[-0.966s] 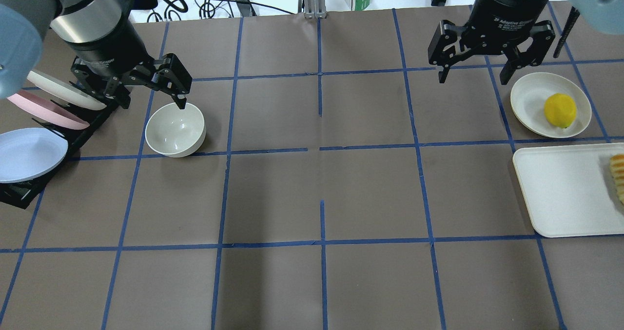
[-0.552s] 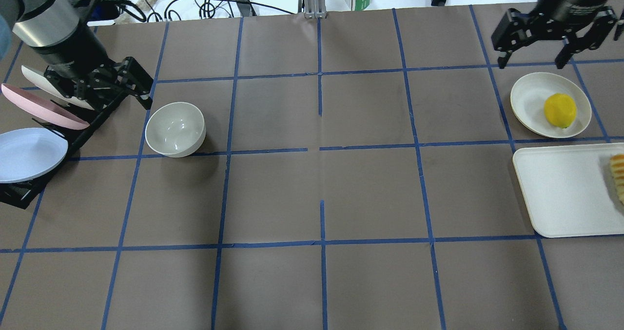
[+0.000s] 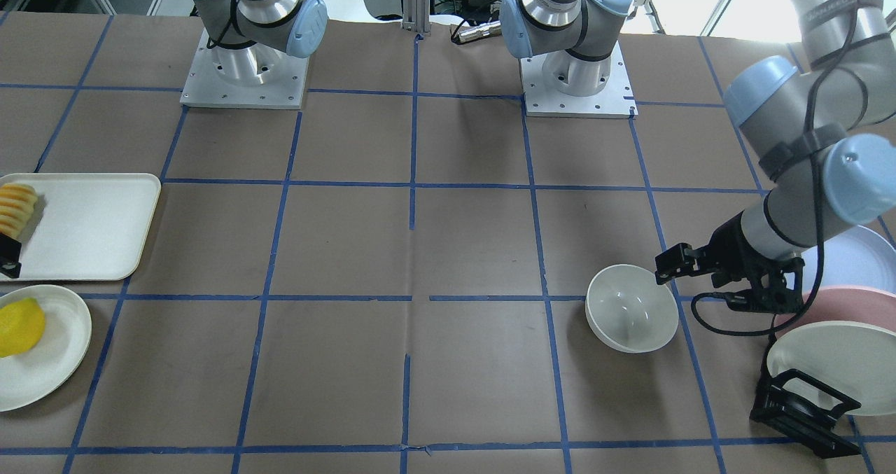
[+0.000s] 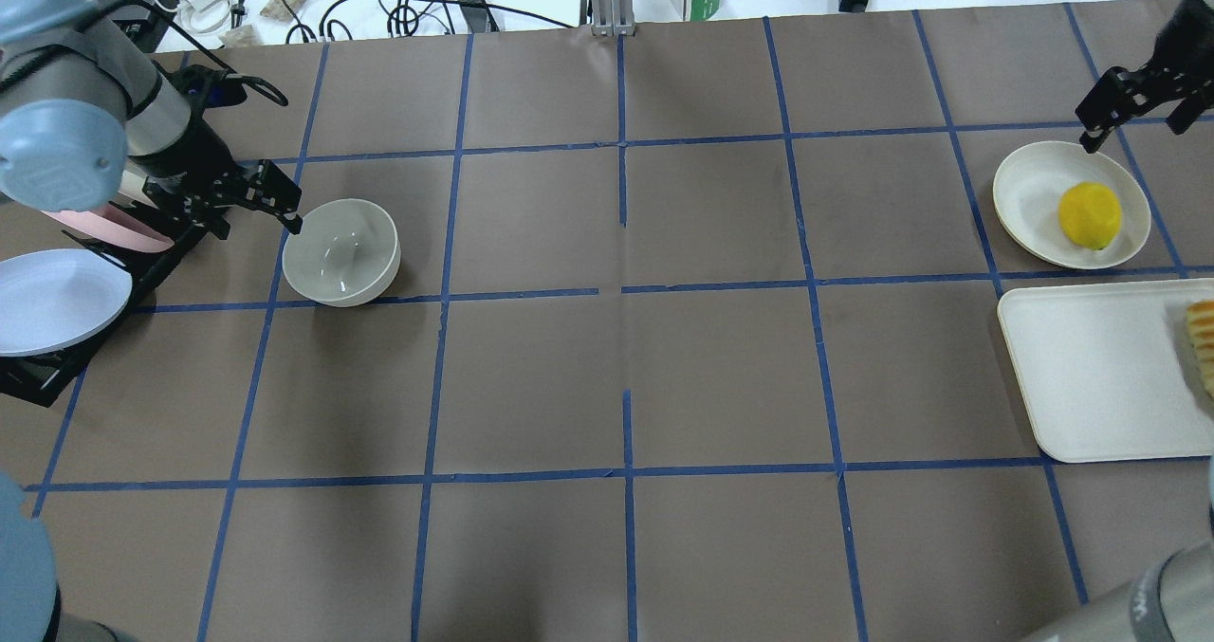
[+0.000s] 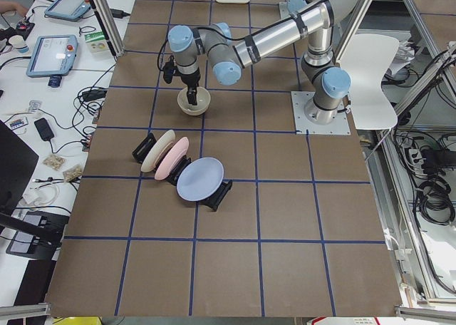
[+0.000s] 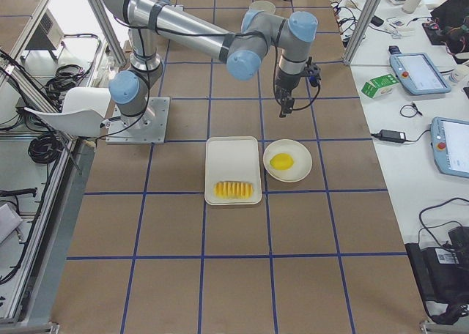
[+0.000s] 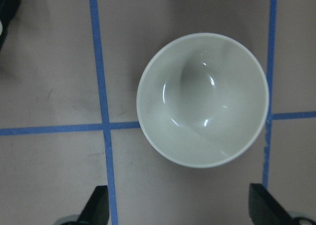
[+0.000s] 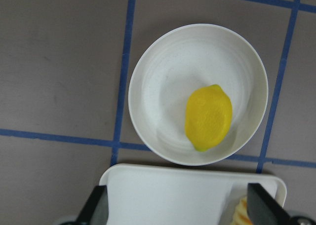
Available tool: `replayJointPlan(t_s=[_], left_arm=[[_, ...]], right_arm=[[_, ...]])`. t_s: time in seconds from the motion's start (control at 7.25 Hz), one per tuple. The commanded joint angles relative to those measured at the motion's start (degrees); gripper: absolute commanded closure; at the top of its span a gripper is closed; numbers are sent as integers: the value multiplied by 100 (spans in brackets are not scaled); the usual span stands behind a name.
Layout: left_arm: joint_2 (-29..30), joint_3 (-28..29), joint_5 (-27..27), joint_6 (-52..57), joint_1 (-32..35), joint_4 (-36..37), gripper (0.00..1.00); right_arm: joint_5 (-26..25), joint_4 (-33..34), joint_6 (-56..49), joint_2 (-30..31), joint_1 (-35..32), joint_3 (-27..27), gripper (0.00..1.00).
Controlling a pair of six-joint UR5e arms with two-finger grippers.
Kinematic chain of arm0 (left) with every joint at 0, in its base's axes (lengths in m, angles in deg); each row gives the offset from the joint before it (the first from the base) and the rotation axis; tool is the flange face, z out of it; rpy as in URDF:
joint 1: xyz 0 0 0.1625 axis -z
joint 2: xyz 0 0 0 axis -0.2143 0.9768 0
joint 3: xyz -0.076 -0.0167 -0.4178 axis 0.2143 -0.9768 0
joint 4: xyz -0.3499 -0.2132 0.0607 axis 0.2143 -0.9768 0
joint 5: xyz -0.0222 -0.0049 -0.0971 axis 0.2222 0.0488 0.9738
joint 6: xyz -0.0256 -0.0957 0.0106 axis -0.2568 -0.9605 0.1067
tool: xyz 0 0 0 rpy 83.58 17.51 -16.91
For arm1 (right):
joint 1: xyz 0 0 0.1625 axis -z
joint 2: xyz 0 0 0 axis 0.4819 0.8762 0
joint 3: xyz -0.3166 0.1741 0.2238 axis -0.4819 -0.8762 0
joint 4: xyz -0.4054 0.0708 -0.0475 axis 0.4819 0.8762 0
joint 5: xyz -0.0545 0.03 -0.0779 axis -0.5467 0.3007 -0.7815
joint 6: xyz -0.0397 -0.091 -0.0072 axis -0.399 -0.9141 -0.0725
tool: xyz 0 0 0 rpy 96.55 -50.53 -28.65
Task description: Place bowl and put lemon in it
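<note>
The bowl stands far from the lemon's plate, so my left gripper should bring the bowl to the table's middle for my right gripper to add the lemon.
The off-white bowl (image 4: 341, 251) stands upright and empty on the brown table, left of centre; it also shows in the front view (image 3: 631, 308) and the left wrist view (image 7: 202, 99). My left gripper (image 4: 248, 213) is open and empty, above the table just left of the bowl, apart from it. The yellow lemon (image 4: 1090, 214) lies on a shallow off-white plate (image 4: 1029, 182) at the far right, and shows in the right wrist view (image 8: 208, 117). My right gripper (image 4: 1138, 116) is open and empty, above the plate's far edge.
A white tray (image 4: 1091, 376) with a ridged bread roll (image 4: 1203, 343) lies next to the lemon's plate. A black rack (image 4: 38, 376) with white, pink and pale blue plates (image 4: 57, 301) stands at the left edge, close to my left arm.
My left gripper has come down toward the bowl's rim. My right gripper has moved right, toward the table's edge beyond the lemon's plate. Bowl and lemon have not moved.
</note>
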Motion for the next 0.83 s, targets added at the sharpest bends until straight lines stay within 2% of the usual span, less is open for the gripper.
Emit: replayJointPlan(t_s=[0.0, 0.14, 0.28, 0.41, 0.55, 0.69], left_arm=[[508, -130, 3, 24, -6, 742, 0], [640, -139, 3, -19, -6, 763, 3], [711, -156, 3, 15, -6, 754, 10], [781, -148, 3, 42, -6, 763, 35], [834, -122, 3, 51, -6, 763, 74], [799, -95, 20, 34, -15, 763, 100]], right_arm=[[36, 594, -728, -625, 343, 162, 0], [72, 786, -815, -756, 431, 285, 0], [72, 1214, -877, -958, 440, 460, 0], [98, 1419, -860, -1073, 449, 575, 0], [98, 1577, -843, -1187, 449, 602, 0], [133, 1579, -790, -1258, 449, 594, 0]])
